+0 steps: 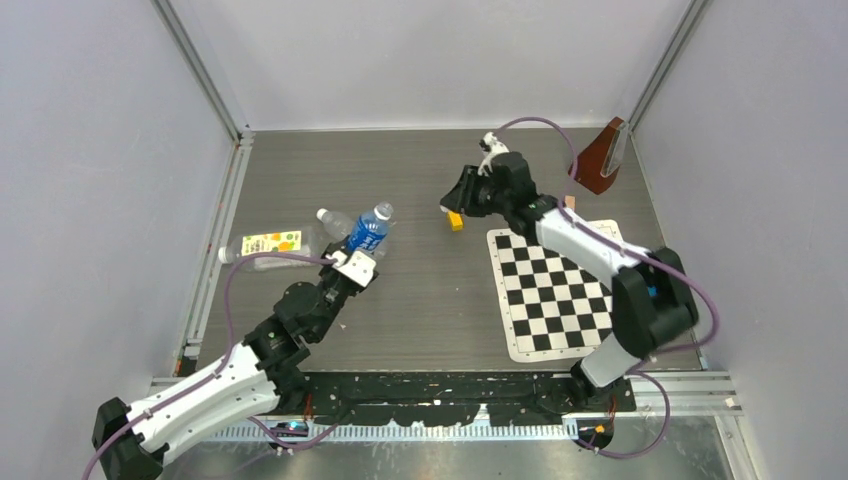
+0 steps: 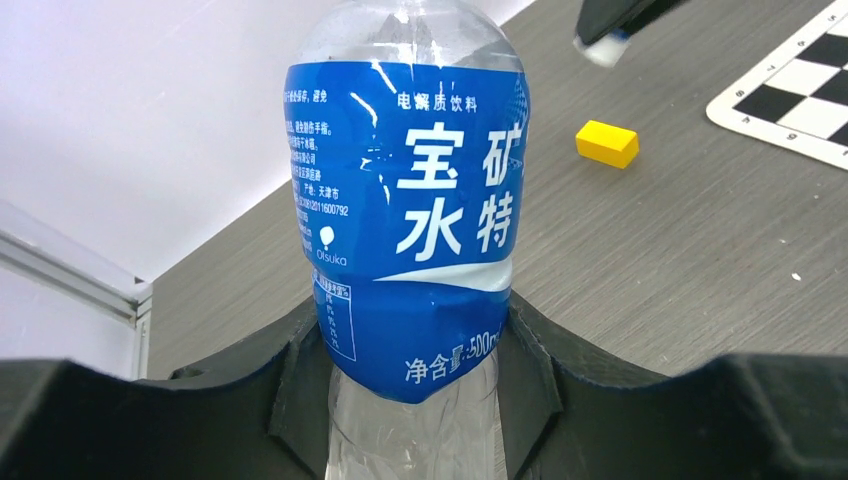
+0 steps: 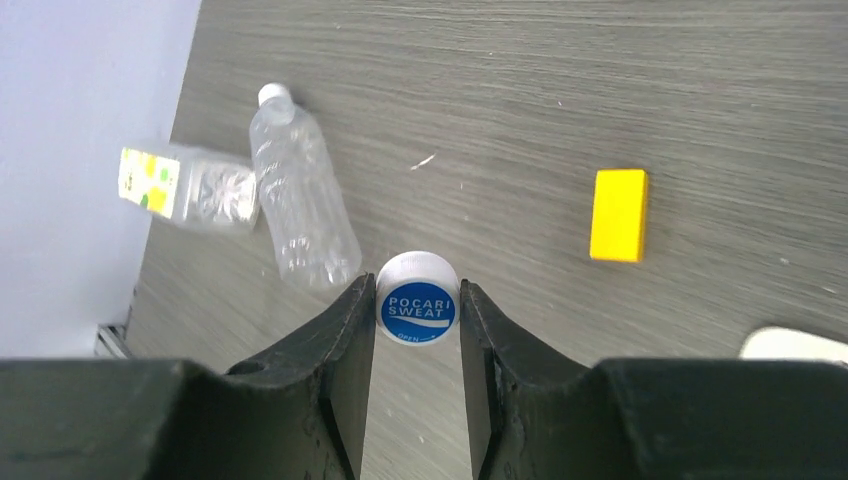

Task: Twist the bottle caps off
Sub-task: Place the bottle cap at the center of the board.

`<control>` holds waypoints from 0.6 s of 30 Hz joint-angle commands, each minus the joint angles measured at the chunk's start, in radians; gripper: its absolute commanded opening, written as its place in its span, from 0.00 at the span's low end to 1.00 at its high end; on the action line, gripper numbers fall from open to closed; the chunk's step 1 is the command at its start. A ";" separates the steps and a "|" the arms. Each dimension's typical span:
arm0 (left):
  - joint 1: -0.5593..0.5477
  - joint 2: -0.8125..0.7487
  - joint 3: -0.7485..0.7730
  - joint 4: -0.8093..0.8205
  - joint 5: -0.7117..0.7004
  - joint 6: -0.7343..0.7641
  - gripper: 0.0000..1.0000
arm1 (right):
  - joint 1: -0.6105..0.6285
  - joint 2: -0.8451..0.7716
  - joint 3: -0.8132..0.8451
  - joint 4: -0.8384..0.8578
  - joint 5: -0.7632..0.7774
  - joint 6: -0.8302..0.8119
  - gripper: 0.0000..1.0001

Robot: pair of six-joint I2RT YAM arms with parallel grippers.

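I should keep lowering the white cap [image 1: 444,209] with my right gripper until it reaches open table [image 1: 412,207] beside the yellow block, because the cap hangs free of the blue-labelled bottle.
My left gripper [image 1: 355,262] [image 2: 415,335] is shut on the lower body of the blue-labelled bottle [image 1: 368,232] [image 2: 410,220] and holds it tilted; its neck is cut off in the left wrist view. My right gripper [image 1: 458,195] [image 3: 416,296] is shut on a white cap with a blue top [image 3: 417,305] and holds it above the table, apart from that bottle. The cap also shows in the left wrist view [image 2: 603,47]. The slim unlabelled bottle [image 1: 335,222] [image 3: 300,210] lies capped [image 3: 273,95]. The yellow-labelled bottle [image 1: 265,245] [image 3: 185,185] lies beside it.
A yellow block [image 1: 456,220] [image 2: 607,143] [image 3: 619,214] lies just below my right gripper. A checkerboard mat [image 1: 555,290] [image 2: 800,90] lies at the right. A brown object [image 1: 600,160] stands in the back right corner. Walls close in the table.
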 commanded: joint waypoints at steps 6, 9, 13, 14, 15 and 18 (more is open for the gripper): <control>0.002 -0.113 0.029 0.024 -0.043 -0.062 0.00 | 0.029 0.451 0.440 -0.397 -0.005 0.170 0.06; 0.002 -0.132 0.026 0.022 -0.048 -0.064 0.00 | 0.055 0.547 0.552 -0.457 0.063 0.148 0.10; 0.002 -0.117 0.024 0.022 -0.051 -0.066 0.00 | 0.087 0.642 0.664 -0.494 0.142 0.127 0.11; 0.001 -0.111 0.025 0.022 -0.048 -0.066 0.00 | 0.091 0.656 0.697 -0.507 0.151 0.125 0.11; 0.002 -0.105 0.027 0.021 -0.045 -0.067 0.00 | 0.097 0.680 0.713 -0.513 0.164 0.121 0.12; 0.001 -0.093 0.023 0.025 -0.037 -0.070 0.00 | 0.111 0.721 0.777 -0.531 0.199 0.114 0.16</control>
